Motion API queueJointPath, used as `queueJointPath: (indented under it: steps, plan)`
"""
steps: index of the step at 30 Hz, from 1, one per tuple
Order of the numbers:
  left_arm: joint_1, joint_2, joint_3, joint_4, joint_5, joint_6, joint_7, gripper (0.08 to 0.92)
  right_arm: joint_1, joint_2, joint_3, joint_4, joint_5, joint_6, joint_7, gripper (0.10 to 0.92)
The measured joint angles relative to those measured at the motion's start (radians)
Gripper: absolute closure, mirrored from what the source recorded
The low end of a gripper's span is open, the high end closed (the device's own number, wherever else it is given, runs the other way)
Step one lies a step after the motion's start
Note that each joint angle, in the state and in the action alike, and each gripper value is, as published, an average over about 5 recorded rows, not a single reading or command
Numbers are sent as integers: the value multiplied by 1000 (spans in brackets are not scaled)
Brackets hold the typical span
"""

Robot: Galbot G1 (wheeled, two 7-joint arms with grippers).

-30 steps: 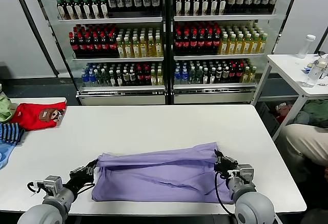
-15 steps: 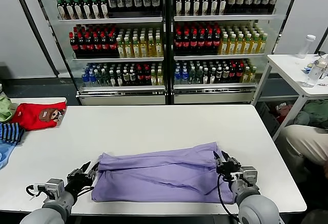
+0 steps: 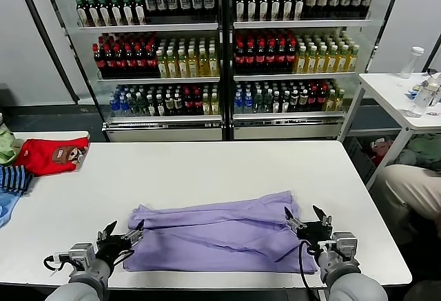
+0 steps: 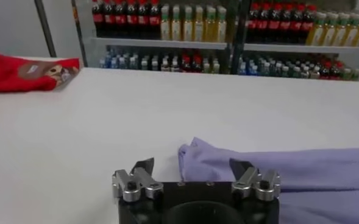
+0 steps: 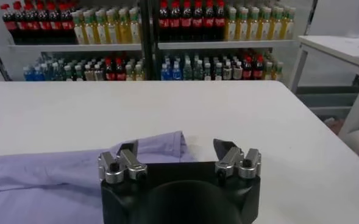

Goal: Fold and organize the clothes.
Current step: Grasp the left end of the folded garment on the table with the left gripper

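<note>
The long piece of cloth of the lavender T-shirt reaches to the robot's right gripper (image 3: 277, 206), so next the left gripper pulls the T-shirt's other end (image 3: 143, 215) toward the red garment before folding it over.
The lavender T-shirt (image 3: 220, 232) lies folded into a long band on the near part of the white table (image 3: 207, 170), plain side up. My left gripper (image 3: 122, 233) is open and empty just off the shirt's left end; in the left wrist view the gripper (image 4: 192, 165) faces that end of the shirt (image 4: 277, 170). My right gripper (image 3: 306, 217) is open and empty at the shirt's right end; in the right wrist view the gripper (image 5: 175, 148) sits next to the shirt's corner (image 5: 75, 170).
A red garment with a brown patch (image 3: 52, 155) and a navy-striped garment (image 3: 14, 177) lie at the table's far left. Drink coolers (image 3: 220, 53) stand behind. A side table (image 3: 406, 91) with bottles and a seated person (image 3: 410, 191) are at the right.
Both grippers opened, let go of the shirt's ends and drew back toward the table's near edge. The shirt lies folded on the table.
</note>
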Motion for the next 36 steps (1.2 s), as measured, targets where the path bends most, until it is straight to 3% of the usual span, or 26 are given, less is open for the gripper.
queueJointPath:
  steps: [12,36]
  plan:
    - [-15,-19,31,43,-9,14,-28,199,-5,6,-10,3,-22,-2,-3,202]
    - [-24,-58,83,49,88,1,-37,854,-1,13,-27,5,-36,-7,-6,203]
